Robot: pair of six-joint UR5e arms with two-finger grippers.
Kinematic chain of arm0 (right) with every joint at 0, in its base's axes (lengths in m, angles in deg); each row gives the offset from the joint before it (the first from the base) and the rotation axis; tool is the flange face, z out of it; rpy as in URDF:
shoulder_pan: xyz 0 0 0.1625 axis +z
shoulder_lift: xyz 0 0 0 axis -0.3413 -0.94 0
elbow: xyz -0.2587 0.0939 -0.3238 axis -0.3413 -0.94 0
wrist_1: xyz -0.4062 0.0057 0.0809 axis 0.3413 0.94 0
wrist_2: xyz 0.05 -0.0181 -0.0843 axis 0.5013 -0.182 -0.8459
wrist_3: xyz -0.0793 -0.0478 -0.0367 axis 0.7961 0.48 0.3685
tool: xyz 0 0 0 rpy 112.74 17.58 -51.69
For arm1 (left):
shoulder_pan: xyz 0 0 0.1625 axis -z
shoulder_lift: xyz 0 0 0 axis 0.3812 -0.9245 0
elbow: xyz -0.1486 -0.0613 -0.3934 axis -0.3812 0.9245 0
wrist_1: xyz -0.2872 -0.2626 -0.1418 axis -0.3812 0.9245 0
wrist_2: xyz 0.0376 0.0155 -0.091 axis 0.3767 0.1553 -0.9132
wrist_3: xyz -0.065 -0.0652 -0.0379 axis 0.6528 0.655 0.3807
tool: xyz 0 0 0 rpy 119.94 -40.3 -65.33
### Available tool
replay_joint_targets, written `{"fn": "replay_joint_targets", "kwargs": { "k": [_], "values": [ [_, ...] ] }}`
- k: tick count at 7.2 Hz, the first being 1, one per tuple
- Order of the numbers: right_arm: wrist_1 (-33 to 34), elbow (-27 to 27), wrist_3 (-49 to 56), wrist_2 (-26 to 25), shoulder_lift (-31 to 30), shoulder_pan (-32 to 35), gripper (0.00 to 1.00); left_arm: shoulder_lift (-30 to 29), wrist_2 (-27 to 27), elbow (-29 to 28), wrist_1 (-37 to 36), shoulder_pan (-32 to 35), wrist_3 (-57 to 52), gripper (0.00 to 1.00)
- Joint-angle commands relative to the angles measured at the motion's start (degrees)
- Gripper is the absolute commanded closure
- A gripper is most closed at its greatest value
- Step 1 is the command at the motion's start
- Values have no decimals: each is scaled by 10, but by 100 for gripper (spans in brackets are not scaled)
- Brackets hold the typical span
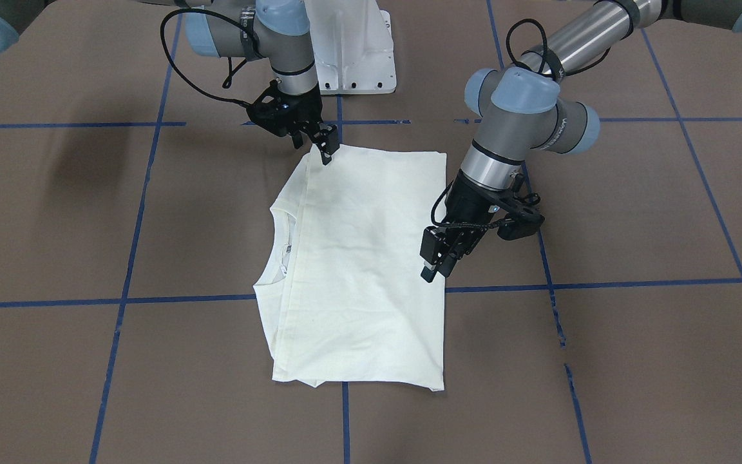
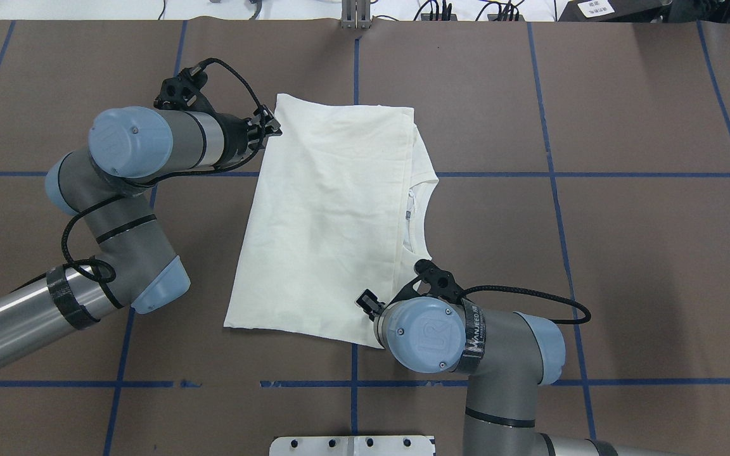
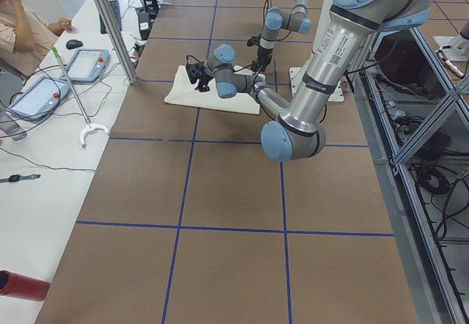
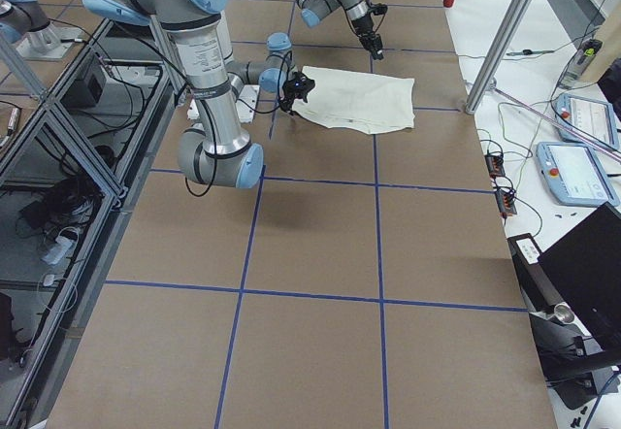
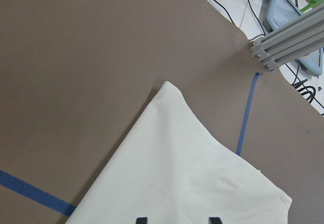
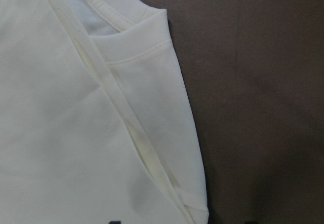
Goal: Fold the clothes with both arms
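The shirt's corner (image 1: 315, 153) will fold over and wrinkle when I carry it across, because the folded layers have a loose gap (image 6: 143, 150) along their edge.
The cream-white shirt (image 1: 358, 258) lies folded flat on the brown table, plain side up, its print hidden. Its ribbed neck (image 2: 419, 209) peeks out past the folded layer on the robot's right. My left gripper (image 2: 270, 130) hovers over the shirt's far left corner; the left wrist view shows that corner (image 5: 169, 89) lying flat and the fingertips (image 5: 142, 219) apart. My right gripper (image 2: 371, 304) is above the near right corner, by the shoulder fold (image 6: 167, 133), also open. Neither gripper holds any cloth.
The white pedestal base (image 1: 351, 45) stands at the robot's edge of the table. Blue tape lines (image 1: 133, 258) grid the brown surface. An aluminium post (image 5: 283, 36) rises at the far edge. A side table (image 3: 44, 97) carries pendants, and a person sits there.
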Motion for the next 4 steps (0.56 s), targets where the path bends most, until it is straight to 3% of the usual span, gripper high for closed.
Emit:
{"fn": "replay_joint_targets", "kwargs": {
  "k": [1,4],
  "values": [
    [0,0,1,0,1,0,30,0,0,0,0,0,0,50],
    [0,-1,7,1,1,-1,28,0,0,0,0,0,0,50]
  ]
}}
